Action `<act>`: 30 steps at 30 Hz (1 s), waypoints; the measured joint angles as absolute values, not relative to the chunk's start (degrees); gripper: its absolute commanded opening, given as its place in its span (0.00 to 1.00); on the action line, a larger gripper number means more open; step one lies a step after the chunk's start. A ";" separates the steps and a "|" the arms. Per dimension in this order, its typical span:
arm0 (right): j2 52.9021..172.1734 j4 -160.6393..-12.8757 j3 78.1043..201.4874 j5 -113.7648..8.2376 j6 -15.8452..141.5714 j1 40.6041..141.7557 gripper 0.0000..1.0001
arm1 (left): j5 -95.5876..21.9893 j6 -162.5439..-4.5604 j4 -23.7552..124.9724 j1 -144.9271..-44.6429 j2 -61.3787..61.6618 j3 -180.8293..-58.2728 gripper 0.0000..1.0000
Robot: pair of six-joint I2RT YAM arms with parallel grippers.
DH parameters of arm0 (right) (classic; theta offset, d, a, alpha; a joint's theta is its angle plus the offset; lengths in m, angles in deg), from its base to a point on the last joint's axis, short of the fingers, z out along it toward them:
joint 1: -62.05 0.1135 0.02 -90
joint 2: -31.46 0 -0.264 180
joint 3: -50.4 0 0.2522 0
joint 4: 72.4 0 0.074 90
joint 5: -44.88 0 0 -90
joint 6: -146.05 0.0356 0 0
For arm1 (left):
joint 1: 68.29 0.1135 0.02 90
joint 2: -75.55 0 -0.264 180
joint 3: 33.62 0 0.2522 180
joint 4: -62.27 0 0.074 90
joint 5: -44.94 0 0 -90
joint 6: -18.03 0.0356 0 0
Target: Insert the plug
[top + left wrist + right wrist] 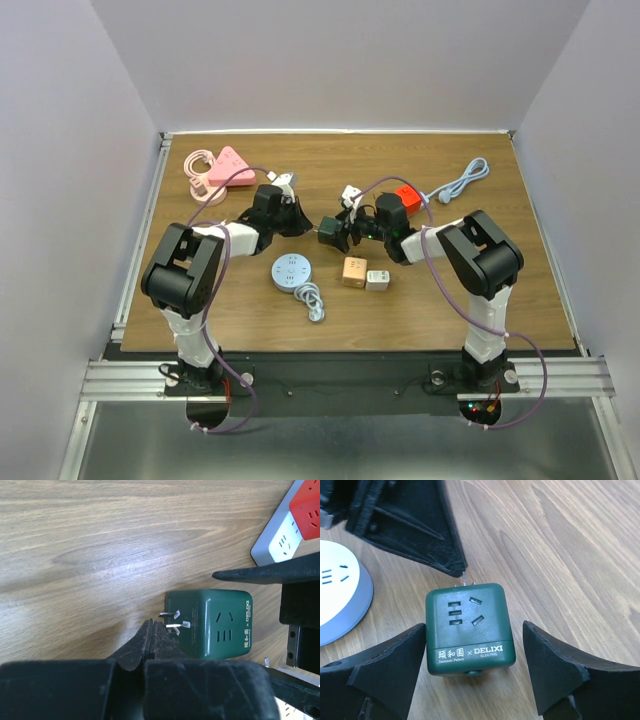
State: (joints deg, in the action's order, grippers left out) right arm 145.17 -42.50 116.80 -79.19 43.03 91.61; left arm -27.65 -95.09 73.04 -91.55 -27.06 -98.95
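Observation:
My right gripper should close before my left gripper moves away, because the cube adapter's pins (176, 621) are at my left gripper and its body (229, 625) is inside my right gripper's fingers.
A dark green cube adapter (331, 234) lies on the wooden table between my two grippers. In the left wrist view the cube (212, 625) has its metal prongs (172, 621) pointing at my left gripper (152, 626). That gripper is shut and empty, and its tips are just short of the prongs. In the right wrist view the cube (467, 625) lies socket face up between the spread fingers of my right gripper (472, 647). That gripper is open. Its left finger (395, 652) is close beside the cube and its right finger (555, 660) stands apart from it.
A white power strip with a red block (404, 195) lies behind the right gripper and also shows in the left wrist view (295, 525). A round blue-white socket (291, 272), an orange cube (354, 271) and a white cube (377, 280) lie nearer. A pink socket (228, 168) is at the far left and a grey cable (462, 183) at the far right.

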 measured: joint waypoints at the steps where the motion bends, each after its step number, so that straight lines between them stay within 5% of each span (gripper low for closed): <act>1: 145.17 -42.61 116.83 -79.01 43.23 91.59 0.83 | -27.65 -95.15 73.08 -91.55 -26.91 -98.73 0.00; 25: 146.26 -51.20 121.00 -77.90 43.84 91.31 0.83 | -27.10 -98.65 76.82 -92.49 -26.71 -97.90 0.00; 30: 146.30 -52.05 121.04 -78.18 43.78 91.31 0.74 | -27.13 -99.09 77.32 -93.10 -27.48 -97.90 0.00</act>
State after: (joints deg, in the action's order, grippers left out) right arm 146.30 -52.05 121.04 -78.18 43.78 91.31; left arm -27.13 -99.09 77.32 -93.10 -27.48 -97.90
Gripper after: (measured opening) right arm 0.775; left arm 0.018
